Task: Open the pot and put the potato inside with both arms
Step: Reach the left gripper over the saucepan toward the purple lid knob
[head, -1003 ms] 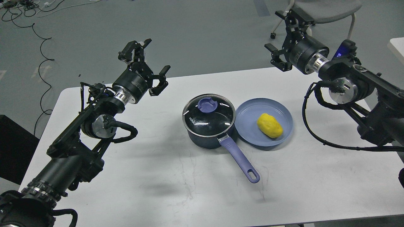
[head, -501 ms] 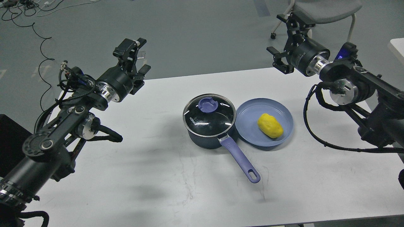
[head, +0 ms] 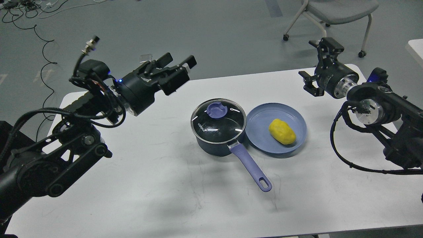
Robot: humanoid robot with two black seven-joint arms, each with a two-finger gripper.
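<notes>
I can see only even darkness through the glass lid. I will therefore expect the pot to be empty when I take the glass lid off.
A dark pot with a purple handle stands mid-table, its glass lid with a purple knob on it. To its right, a yellow potato lies on a blue plate. My left gripper is open and empty, up in the air to the left of the pot and behind it, pointing right. My right gripper is open and empty above the table's far right corner, behind the plate and to its right.
The white table carries only the pot and plate. A grey chair stands behind the table at the back right. Cables lie on the floor at the back left. Another white surface shows at the right edge.
My left arm has swung and turned, bringing its gripper right toward the pot. My right gripper has moved down and right, nearer the table. Pot, lid and potato have not moved.
</notes>
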